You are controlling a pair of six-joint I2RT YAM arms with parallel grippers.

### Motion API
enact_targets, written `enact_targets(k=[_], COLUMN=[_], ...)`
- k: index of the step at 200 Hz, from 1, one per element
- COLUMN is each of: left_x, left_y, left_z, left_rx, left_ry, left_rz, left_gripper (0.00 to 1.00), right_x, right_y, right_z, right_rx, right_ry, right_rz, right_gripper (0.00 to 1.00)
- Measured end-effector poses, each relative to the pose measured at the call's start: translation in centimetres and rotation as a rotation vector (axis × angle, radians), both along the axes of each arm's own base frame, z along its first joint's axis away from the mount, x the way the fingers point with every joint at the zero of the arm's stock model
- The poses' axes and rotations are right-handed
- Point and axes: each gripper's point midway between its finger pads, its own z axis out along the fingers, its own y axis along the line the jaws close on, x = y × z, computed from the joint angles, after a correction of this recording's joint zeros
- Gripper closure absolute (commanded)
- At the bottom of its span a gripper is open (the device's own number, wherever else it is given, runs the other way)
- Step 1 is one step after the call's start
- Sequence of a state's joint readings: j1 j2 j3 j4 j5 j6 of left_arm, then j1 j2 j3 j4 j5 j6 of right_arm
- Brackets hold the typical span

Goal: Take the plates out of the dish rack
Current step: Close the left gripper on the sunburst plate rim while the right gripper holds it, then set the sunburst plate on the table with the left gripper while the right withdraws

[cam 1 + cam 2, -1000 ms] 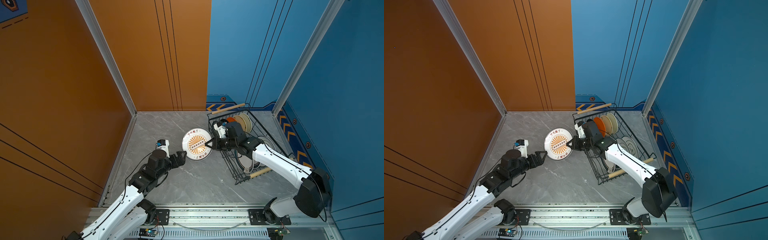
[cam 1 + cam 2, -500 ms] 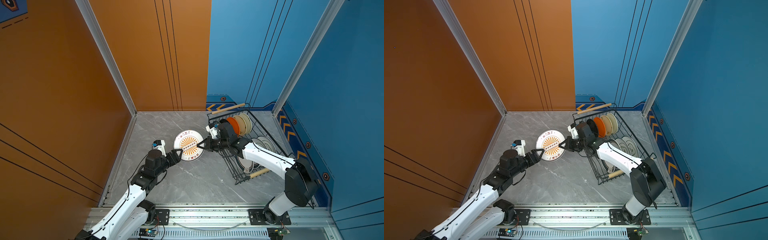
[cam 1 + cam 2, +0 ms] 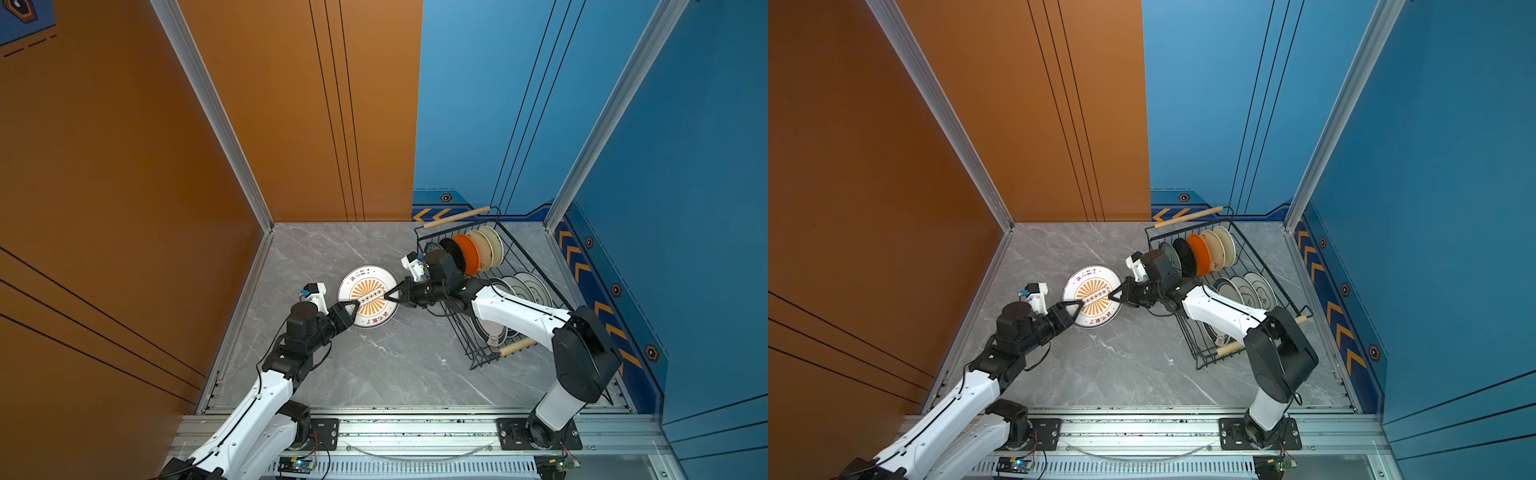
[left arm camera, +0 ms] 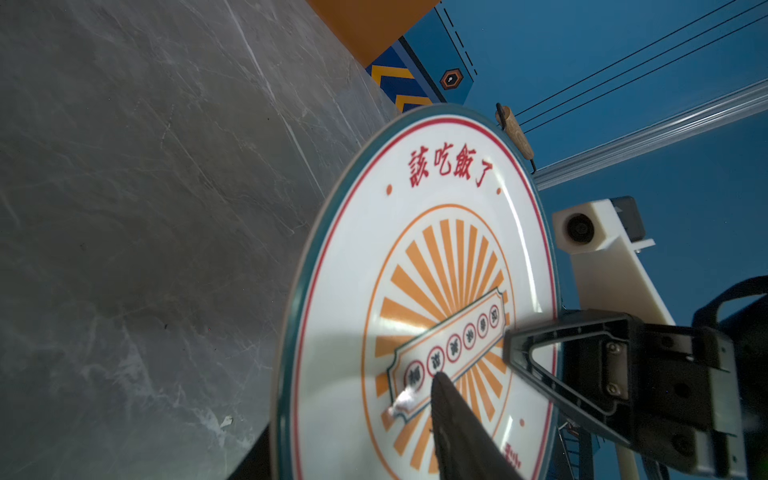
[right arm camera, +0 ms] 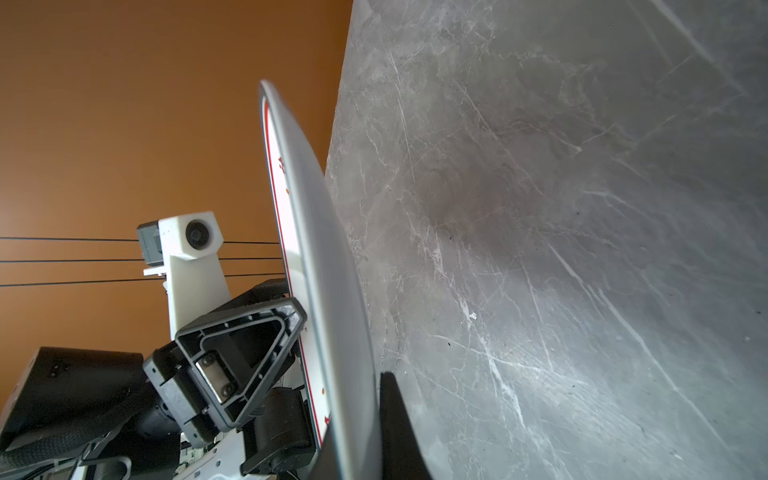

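With both grippers on the sunburst plate's opposite rims (image 3: 391, 285), my right gripper should leave the plate to my left gripper and take a nearer white plate (image 3: 489, 329) from the rack.
A large white plate (image 3: 365, 277) (image 3: 1089, 277) with an orange sunburst and a dark rim hangs above the grey table, left of the dish rack (image 3: 455, 217). My right gripper (image 3: 388, 296) (image 5: 357, 415) is shut on its right rim. My left gripper (image 3: 353, 308) (image 4: 345, 415) straddles the opposite rim. One finger (image 4: 453, 411) lies over the printed face; the other is hidden behind the plate, so I cannot tell whether it pinches. Smaller plates, one of them orange (image 3: 467, 254), stand at the rack's far end, with larger white plates (image 3: 524, 286) nearer.
The black wire rack (image 3: 1187, 217) stands at the right by the blue wall, a wooden handle at each end. An orange wall bounds the left and back. A metal rail (image 3: 415, 432) runs along the front edge. Bare grey table (image 3: 395, 374) lies in front of the held plate.
My right gripper has carried the plate leftward, away from the rack. My left arm has drawn back slightly leftward as the plate's left rim came to it, and its jaws have narrowed around the rim.
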State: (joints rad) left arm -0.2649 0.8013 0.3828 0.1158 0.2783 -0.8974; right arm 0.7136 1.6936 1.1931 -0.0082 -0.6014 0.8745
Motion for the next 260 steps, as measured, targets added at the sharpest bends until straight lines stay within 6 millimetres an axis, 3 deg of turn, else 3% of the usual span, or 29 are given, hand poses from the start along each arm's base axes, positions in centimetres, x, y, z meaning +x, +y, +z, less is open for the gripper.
enact_targets(k=[25,65,110,140,206,260], left_x=[0.0,0.2,0.3,0.1,-0.3,-1.2], left_y=[0.2,1.0,1.5,1.8,3.8,6.2], left_z=[-0.3,0.1,0.6,1.4,-1.1,-4.5], left_rx=[-0.01,-0.042,-0.081,-0.098,-0.077,0.016], left_ry=[0.008,-0.006,-0.018,-0.039,0.059,0.187], left_rz=[0.002,0.017,0.008,0.0,0.058,0.136], left_gripper=[0.69,0.8,0.89,1.0,1.0,1.0], right_x=[0.0,0.4,0.4,0.2,1.0,2.1], right_y=[0.4,0.9,1.5,1.2,0.4,-2.5], right_z=[0.2,-1.3,-1.9,-2.5,-2.9,-2.8], right_rx=[0.005,-0.015,-0.027,-0.066,-0.138,-0.336], right_ry=[-0.003,0.023,0.032,0.03,-0.027,-0.129], right_rz=[0.006,0.005,0.015,0.016,0.004,-0.027], right_gripper=[0.85,0.81,0.55,0.49,0.36,0.32])
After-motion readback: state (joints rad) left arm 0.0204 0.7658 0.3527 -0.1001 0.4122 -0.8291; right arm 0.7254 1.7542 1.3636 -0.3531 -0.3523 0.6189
